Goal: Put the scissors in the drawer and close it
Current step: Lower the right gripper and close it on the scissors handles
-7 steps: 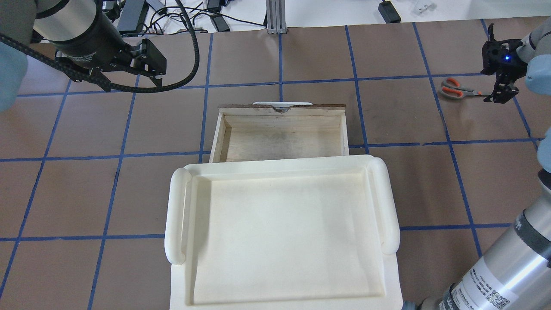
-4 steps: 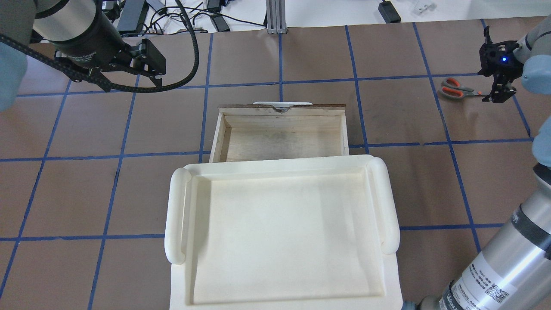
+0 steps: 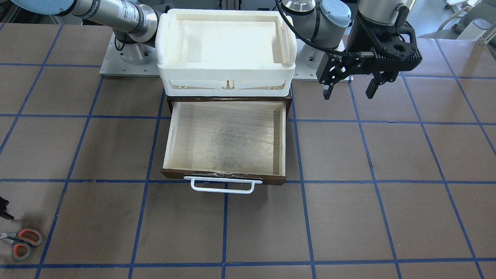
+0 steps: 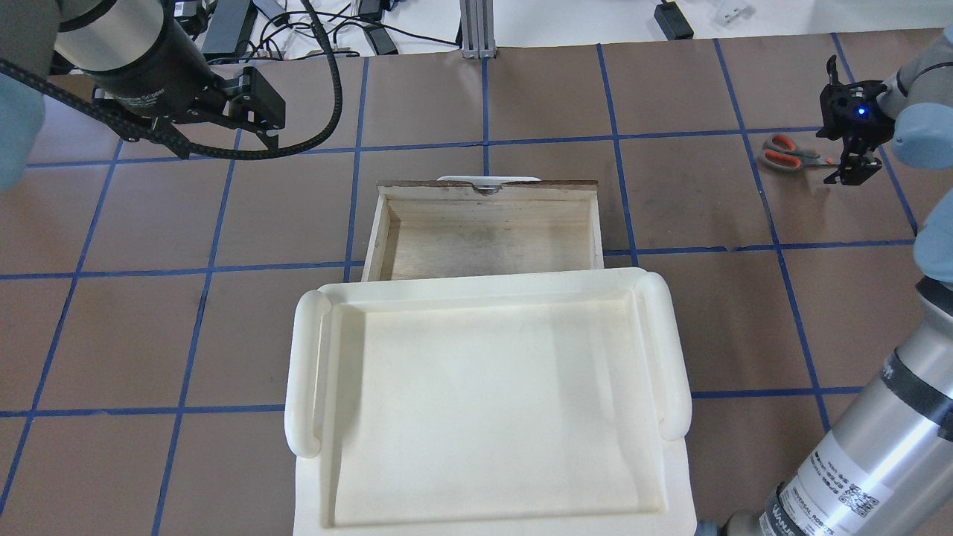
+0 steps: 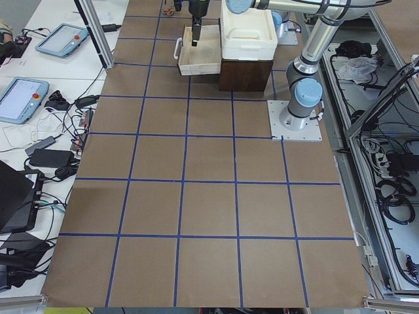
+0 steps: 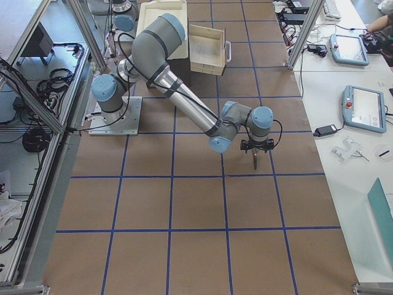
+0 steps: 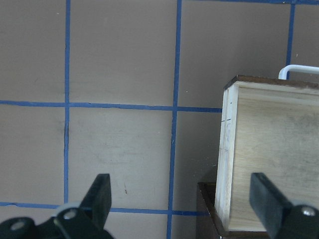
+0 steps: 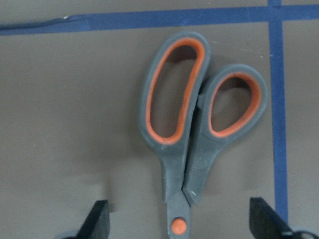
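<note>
I expect the scissors (image 3: 18,236) to stay closed and level when I lift them by the pivot, because the grey handles meet at the small stop (image 8: 201,101) between their loops.
The scissors (image 4: 789,153), grey handles lined orange, lie flat on the brown table at the far right, at the lower left in the front-facing view (image 3: 22,242). In the right wrist view the scissors (image 8: 194,124) lie with the handles away from me. My right gripper (image 4: 851,165) is open over the blades, its fingers (image 8: 98,219) standing either side of the pivot screw. The drawer (image 4: 488,205) stands pulled out and empty, its white bar handle (image 3: 221,185) towards the operators' side. My left gripper (image 4: 262,100) is open and empty, hovering left of the drawer (image 7: 269,164).
A white foam tray (image 4: 305,372) sits on top of the dark cabinet that the drawer slides out of. Blue tape lines grid the brown table. Cables and power bricks (image 4: 223,30) lie beyond the far edge.
My right gripper has shifted a little along the blades towards the scissors' handles. The scissors, the drawer and my left arm have hardly moved.
</note>
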Available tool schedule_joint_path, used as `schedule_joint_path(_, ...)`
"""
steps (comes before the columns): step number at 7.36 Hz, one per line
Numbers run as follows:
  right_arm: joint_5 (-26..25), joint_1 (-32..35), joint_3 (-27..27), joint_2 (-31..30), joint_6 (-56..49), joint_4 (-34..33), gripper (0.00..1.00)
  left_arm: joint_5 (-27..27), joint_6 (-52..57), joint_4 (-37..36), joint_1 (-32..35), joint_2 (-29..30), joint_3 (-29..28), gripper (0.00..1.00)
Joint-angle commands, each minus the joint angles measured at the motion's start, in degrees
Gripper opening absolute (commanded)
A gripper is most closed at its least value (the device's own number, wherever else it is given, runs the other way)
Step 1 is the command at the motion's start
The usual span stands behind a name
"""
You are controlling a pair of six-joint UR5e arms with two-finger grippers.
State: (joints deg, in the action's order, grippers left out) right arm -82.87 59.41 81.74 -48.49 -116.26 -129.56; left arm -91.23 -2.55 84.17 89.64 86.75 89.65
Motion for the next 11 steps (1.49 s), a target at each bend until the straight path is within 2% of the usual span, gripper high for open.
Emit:
schedule_joint_path(1, 0.08, 0.0, 0.0, 0.33, 0.16, 0.01, 0.98, 0.0, 0.0, 0.02, -0.16, 0.0, 0.0, 1.0)
schedule_joint_path(3, 0.43, 0.17, 0.0, 0.33, 0.25, 0.28, 0.95, 0.0, 0.0, 0.02, -0.34, 0.0, 0.0, 1.0)
schedule_joint_path(5, 0.43, 0.35, 0.0, 0.33, 0.16, 0.45, 0.51, -0.09, 0.0, 0.02, -0.34, 0.0, 0.0, 1.0)
schedule_joint_path(6, 0.43, 0.35, 0.0, 0.24, 0.16, 0.45, 0.2, -0.09, 0.0, 0.02, -0.25, -0.09, 0.0, 1.0)
schedule_joint_path(7, 0.26, 0.53, -0.09, 0.16, -0.62, 0.45, 0.0, -0.09, 0.0, 0.02, -0.25, -0.09, 0.0, 1.0)
schedule_joint_path(11, -0.27, 2.11, -0.44, -3.08, -0.02, 2.02, 0.0, -0.18, 0.0, 0.2, -0.25, -0.26, 0.0, 1.0)
